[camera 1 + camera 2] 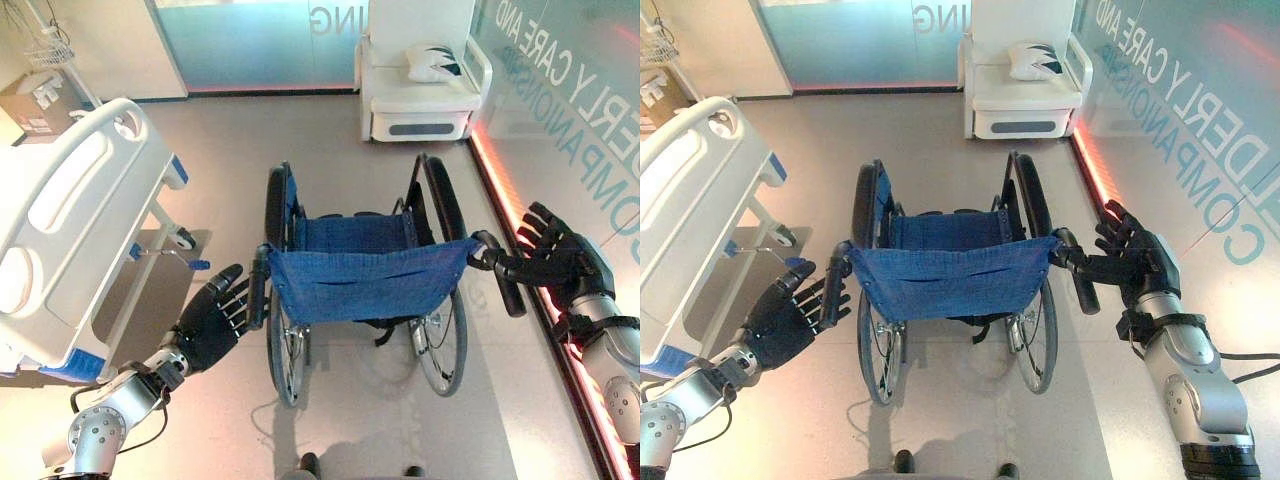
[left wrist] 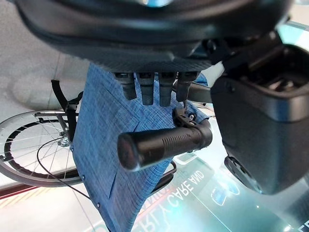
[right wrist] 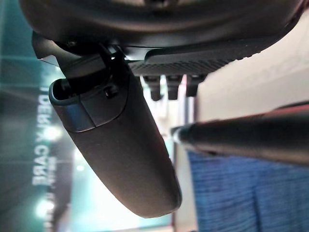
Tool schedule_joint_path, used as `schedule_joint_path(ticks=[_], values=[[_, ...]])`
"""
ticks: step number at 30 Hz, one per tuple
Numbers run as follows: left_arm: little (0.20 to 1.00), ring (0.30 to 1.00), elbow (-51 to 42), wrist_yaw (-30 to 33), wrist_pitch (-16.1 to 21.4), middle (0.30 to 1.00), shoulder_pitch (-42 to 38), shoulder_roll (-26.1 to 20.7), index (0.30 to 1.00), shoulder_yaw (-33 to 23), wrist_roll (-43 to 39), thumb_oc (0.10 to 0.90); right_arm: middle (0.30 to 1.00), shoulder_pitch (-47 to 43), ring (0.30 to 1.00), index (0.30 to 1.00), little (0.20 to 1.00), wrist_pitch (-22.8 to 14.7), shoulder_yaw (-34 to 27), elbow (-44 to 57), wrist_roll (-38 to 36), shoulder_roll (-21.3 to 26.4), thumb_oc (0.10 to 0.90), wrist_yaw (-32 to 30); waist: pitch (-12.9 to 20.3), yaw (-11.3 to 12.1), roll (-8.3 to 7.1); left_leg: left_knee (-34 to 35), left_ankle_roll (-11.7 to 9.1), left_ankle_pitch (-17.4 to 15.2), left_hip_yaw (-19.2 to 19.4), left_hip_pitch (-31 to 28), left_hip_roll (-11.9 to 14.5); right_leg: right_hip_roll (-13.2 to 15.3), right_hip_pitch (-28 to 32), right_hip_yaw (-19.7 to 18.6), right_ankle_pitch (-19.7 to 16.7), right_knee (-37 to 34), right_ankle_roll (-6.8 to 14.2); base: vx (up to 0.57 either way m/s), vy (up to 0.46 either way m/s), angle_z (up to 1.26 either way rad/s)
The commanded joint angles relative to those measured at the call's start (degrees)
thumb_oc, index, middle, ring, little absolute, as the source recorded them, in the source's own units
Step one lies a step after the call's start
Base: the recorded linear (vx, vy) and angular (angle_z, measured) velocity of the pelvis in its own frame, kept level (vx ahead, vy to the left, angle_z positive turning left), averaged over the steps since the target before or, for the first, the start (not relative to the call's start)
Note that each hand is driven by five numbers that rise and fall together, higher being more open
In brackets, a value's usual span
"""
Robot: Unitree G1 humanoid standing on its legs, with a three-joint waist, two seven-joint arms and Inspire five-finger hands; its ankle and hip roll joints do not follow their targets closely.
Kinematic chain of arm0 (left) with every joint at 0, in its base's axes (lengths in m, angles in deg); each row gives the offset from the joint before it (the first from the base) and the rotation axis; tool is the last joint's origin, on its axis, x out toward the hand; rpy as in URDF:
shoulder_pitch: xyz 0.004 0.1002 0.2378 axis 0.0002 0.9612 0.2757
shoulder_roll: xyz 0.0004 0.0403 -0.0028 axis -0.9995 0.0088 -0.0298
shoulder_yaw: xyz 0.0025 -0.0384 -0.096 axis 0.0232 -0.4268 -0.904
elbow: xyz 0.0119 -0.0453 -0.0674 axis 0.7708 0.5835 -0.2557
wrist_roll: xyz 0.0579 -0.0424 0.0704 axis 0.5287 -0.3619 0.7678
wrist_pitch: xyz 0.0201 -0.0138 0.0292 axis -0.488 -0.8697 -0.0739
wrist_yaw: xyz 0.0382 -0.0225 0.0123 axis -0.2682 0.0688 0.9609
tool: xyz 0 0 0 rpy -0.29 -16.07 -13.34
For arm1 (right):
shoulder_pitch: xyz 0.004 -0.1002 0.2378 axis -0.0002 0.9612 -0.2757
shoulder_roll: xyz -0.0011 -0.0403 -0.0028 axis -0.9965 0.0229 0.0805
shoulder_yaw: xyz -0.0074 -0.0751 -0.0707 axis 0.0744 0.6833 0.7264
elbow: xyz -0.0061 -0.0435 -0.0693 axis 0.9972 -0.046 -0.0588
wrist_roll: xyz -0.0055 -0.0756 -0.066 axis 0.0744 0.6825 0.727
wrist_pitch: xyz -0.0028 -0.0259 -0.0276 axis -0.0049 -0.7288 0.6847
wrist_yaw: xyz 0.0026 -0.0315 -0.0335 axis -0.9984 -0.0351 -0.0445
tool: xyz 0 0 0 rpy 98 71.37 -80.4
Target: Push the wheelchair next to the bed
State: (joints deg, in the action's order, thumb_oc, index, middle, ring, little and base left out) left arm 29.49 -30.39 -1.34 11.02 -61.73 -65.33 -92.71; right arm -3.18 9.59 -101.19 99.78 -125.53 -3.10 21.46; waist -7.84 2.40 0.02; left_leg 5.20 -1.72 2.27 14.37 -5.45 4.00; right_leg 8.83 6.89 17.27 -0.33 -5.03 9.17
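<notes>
My gripper will push the wheelchair (image 1: 370,282), and it will stay unfolded and roll in one piece because the blue cloth seat (image 1: 355,233) is spread wide between its armrests.
The wheelchair (image 1: 360,280) with blue cloth seat and back stands mid-floor, its back toward me. My left hand (image 1: 210,325) is open, its straight fingers beside the left push handle (image 1: 257,290); the left wrist view has that black grip (image 2: 164,142) lying between fingers (image 2: 149,89) and thumb, not clasped. My right hand (image 1: 560,262) is open too, spread by the right push handle (image 1: 505,285). In the right wrist view that handle (image 3: 251,133) runs past the thumb (image 3: 120,145). The white bed (image 1: 80,200) stands at the left, its footboard well apart from the wheelchair's left wheel.
A white armchair (image 1: 420,80) with a pillow stands at the back, ahead of the wheelchair. A glass wall with a red light strip (image 1: 510,210) runs along the right. A cardboard box (image 1: 35,105) sits behind the bed. Open floor lies between the bed and the wheelchair.
</notes>
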Motion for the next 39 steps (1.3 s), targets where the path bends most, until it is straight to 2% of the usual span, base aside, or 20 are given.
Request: schedule_joint_path(ticks=[1, 3, 8, 10, 17, 24, 36, 39], values=[[0.900, 0.900, -4.81, -3.34, 5.42, 0.900, -4.93, -4.84, 0.900, -0.26, -1.09, 0.800, 0.900, -6.66, 0.900, 0.900, 0.900, -3.13, -1.01, 3.34, 3.83, 6.61, 0.800, -1.65, 3.12, 0.37, 0.45, -1.07, -2.16, -2.45, 0.96, -1.22, 1.45, 1.10, -2.43, 2.20, -0.12, 4.35, -0.48, 0.03, -0.011, 0.05], [0.900, 0.900, -4.20, -3.37, 5.75, 0.900, -5.42, -5.41, 0.900, 0.45, -1.19, 0.800, 0.900, -7.37, 0.900, 0.900, 0.900, -2.64, -0.36, 2.73, 6.15, 7.41, 0.800, -4.04, 2.84, 0.47, 0.50, -1.11, -2.14, -2.40, 0.87, -1.23, 1.46, 1.13, -2.37, 2.22, -0.06, 4.47, -0.47, 0.03, -0.009, 0.04], [0.900, 0.900, -3.86, -3.22, 6.04, 0.900, -5.95, -6.31, 0.900, 1.42, -1.23, 0.800, 0.900, -8.40, 0.900, 0.900, 0.900, -0.98, 1.11, 2.61, 7.23, 8.42, 0.800, -4.45, 2.50, 0.62, 0.63, -1.39, -2.13, -2.40, 0.87, -1.06, 1.45, 1.13, -2.36, 2.15, -0.02, 4.55, -0.43, 0.01, -0.006, 0.00], [0.900, 0.900, -3.76, -2.80, 6.21, 0.900, -6.28, -6.97, 0.900, 2.12, -1.49, 0.800, 0.900, -9.26, 0.900, 0.900, 0.900, -0.62, 2.19, 2.18, 9.87, 9.54, 0.800, -6.01, 2.35, 0.75, 0.67, -1.49, -2.12, -2.42, 0.84, -1.13, 1.43, 1.12, -2.30, 2.09, 0.02, 4.64, -0.41, 0.04, -0.015, 0.00], [0.900, 0.900, -3.55, -3.55, 6.09, 0.900, -7.04, -9.05, 0.900, 2.92, -1.75, 0.800, 0.900, -12.55, 0.900, 0.900, 0.900, 1.84, 5.03, 0.30, 5.97, 12.08, 0.800, -5.43, 2.10, 1.26, 0.64, -1.84, -2.23, -2.42, 0.61, -1.10, 1.41, 1.04, -1.92, 2.39, 0.13, 4.64, -0.48, 0.03, -0.007, 0.00], [0.900, 0.900, -2.80, -4.14, 4.96, 0.900, -9.48, -11.17, 0.900, 4.94, -1.03, 0.800, 0.900, -16.78, 0.900, 0.900, 0.900, 5.91, 9.33, -3.72, 0.75, 13.35, 0.800, -4.29, 2.19, 1.86, 0.35, -2.15, -2.34, -2.44, 0.26, -1.03, 1.36, 0.94, -1.47, 3.01, 0.36, 4.69, -0.77, 0.05, -0.010, 0.02], [0.900, 0.900, 0.25, -6.49, 3.72, 0.900, -14.03, -15.14, 0.900, 8.18, 0.86, 0.800, 0.900, -22.68, 0.900, 0.900, 0.900, 9.57, 14.35, -12.86, 2.06, 15.54, 0.800, -6.00, 1.15, 2.64, 0.49, -3.31, -2.43, -2.22, -0.40, -0.41, 1.36, 0.76, -1.28, 3.31, 0.50, 5.10, -1.15, 0.04, -0.003, 0.05], [0.900, 0.900, 1.23, -9.28, 3.04, 0.900, -15.12, -16.42, 0.900, 9.13, 2.81, 0.800, 0.900, -24.00, 0.900, 0.900, 0.900, 10.69, 15.20, -14.59, 2.11, 16.38, 0.800, -6.15, 0.95, 2.61, 0.52, -3.58, -2.38, -2.16, -0.56, -0.14, 1.29, 0.67, -1.38, 2.97, 0.54, 5.14, -1.22, 0.03, -0.006, 0.01]])
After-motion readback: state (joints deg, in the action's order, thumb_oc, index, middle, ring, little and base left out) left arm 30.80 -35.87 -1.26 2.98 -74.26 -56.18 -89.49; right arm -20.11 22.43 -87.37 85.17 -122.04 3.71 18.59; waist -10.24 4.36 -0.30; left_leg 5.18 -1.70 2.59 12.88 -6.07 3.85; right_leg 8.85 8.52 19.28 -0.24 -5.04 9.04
